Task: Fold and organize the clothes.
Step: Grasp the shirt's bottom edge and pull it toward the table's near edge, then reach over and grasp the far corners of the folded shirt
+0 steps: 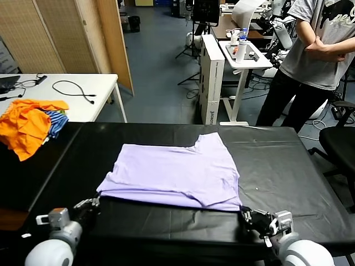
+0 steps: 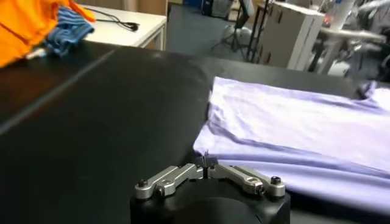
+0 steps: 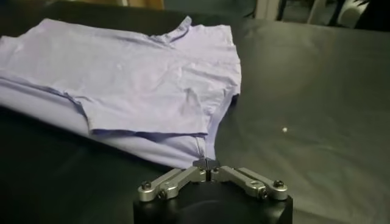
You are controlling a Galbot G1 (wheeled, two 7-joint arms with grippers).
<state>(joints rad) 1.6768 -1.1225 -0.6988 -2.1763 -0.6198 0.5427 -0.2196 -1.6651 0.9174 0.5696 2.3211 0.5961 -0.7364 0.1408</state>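
The robot's right gripper should leave the T-shirt's near corner and take its far corner to straighten the far edge, because the T-shirt's far edge bends where its fabric sticks out.
The pale lavender T-shirt lies flat on the black table, folded across with a sleeve on top at the right. My left gripper is at the shirt's near left corner, and its fingers are closed on the tip of the fabric in the left wrist view. My right gripper is at the near right corner, shut on that corner of the hem in the right wrist view. The shirt also shows in the left wrist view and the right wrist view. No printed pattern shows.
A heap of orange garments with a blue-striped piece lies at the table's far left corner. A white table with a cable stands behind. A person and a black chair are at the far right.
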